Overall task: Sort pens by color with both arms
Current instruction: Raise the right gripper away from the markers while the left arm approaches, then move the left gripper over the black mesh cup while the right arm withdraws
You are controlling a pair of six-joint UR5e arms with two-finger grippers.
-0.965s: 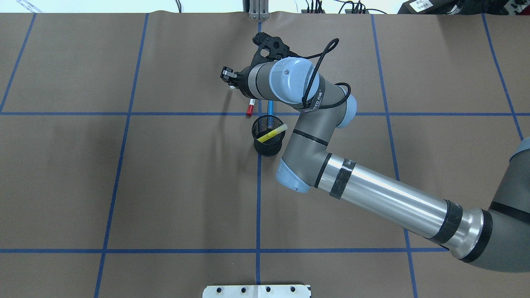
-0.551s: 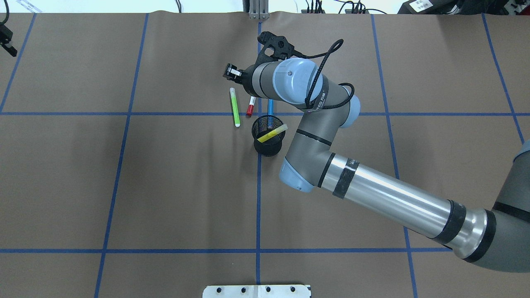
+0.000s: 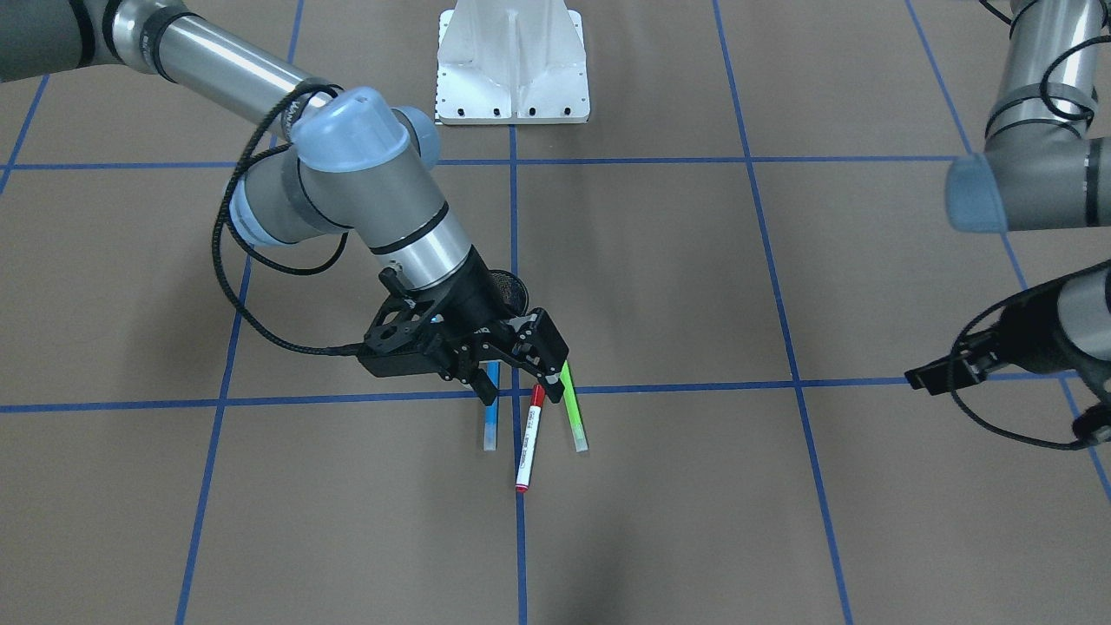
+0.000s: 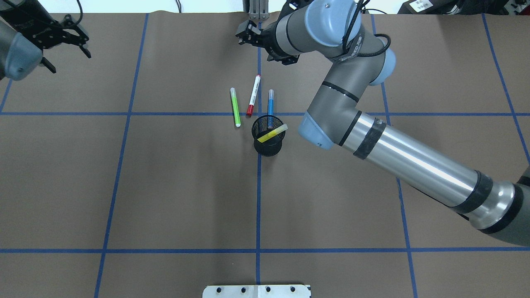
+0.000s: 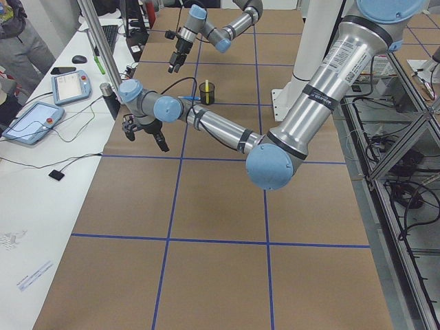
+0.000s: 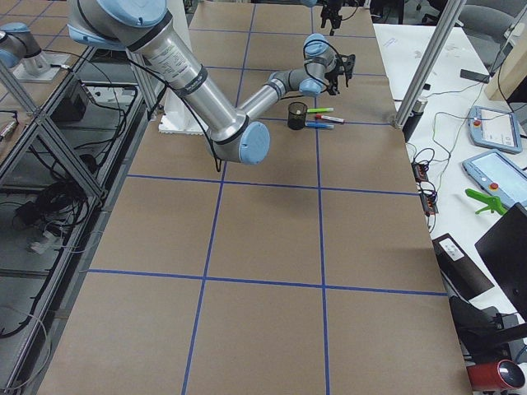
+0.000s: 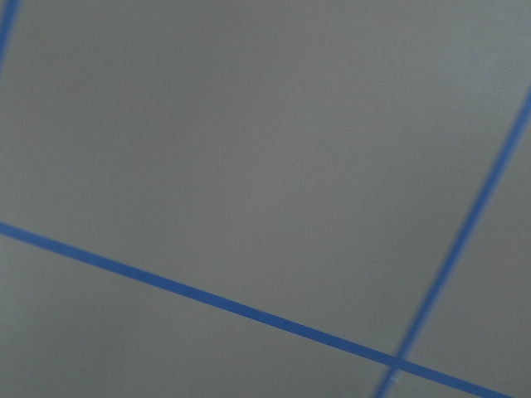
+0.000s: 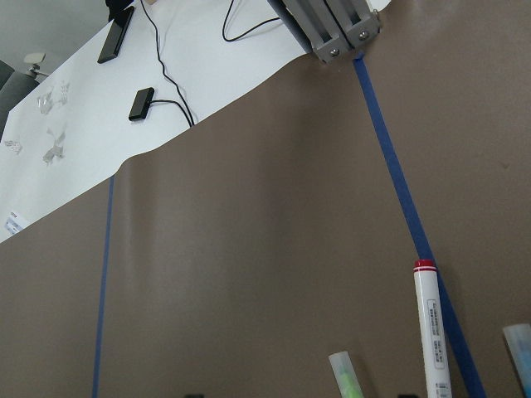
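I should keep moving my left gripper over the black cup until it grips the top end of the yellow pen, because that end sticks out past the cup's rim.
Three pens lie side by side on the brown paper just beyond the black mesh cup (image 4: 269, 142): a green one (image 4: 234, 106), a white-barrelled red-capped one (image 4: 253, 95) and a blue one (image 4: 270, 103). The yellow pen (image 4: 272, 134) leans inside the cup. My right gripper (image 4: 247, 36) hangs above the table beyond the pens, open and empty; in the front-facing view (image 3: 519, 378) its fingers stand apart over the pens' near ends. My left gripper (image 4: 68, 54) is open and empty at the far left.
A metal post (image 4: 257, 12) stands at the far table edge near my right gripper. Blue tape lines grid the paper. The white base pedestal (image 3: 512, 61) is at the robot's side. The right wrist view shows the pens' far ends (image 8: 433, 332).
The green pen came to rest on the table beside the red-capped one. My right gripper then moved up and away toward the far edge, uncovering the pens. My left arm came into view at the far left.
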